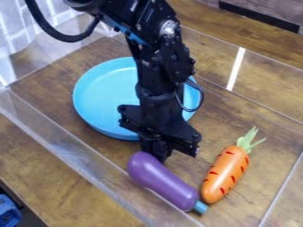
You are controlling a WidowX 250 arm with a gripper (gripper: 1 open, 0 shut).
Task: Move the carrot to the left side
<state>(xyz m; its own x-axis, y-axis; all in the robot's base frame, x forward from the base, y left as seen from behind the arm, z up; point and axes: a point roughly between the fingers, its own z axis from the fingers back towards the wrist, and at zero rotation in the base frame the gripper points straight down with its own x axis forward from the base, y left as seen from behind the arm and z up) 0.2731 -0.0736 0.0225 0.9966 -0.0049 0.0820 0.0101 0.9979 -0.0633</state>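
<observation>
Next, my gripper stays low and should shift the purple eggplant before going to the orange carrot (225,173), because its fingers are at the upper end (143,163) of the eggplant, which lies next to the carrot.
The orange toy carrot (224,176) lies on the wooden table at the lower right, its green leafy top (249,139) pointing up and to the right. It is right next to the purple toy eggplant. My gripper (167,149) points straight down just left of it, above the upper end of the purple toy eggplant (161,178). The black fingers (154,144) are drawn close together and I see nothing between them. The carrot is not in the jaws.
A blue plate (101,89) sits behind the arm at the left. Clear plastic walls (71,155) box in the table area, with the front wall running close below the eggplant. Bare wood lies to the left of the eggplant and right of the carrot.
</observation>
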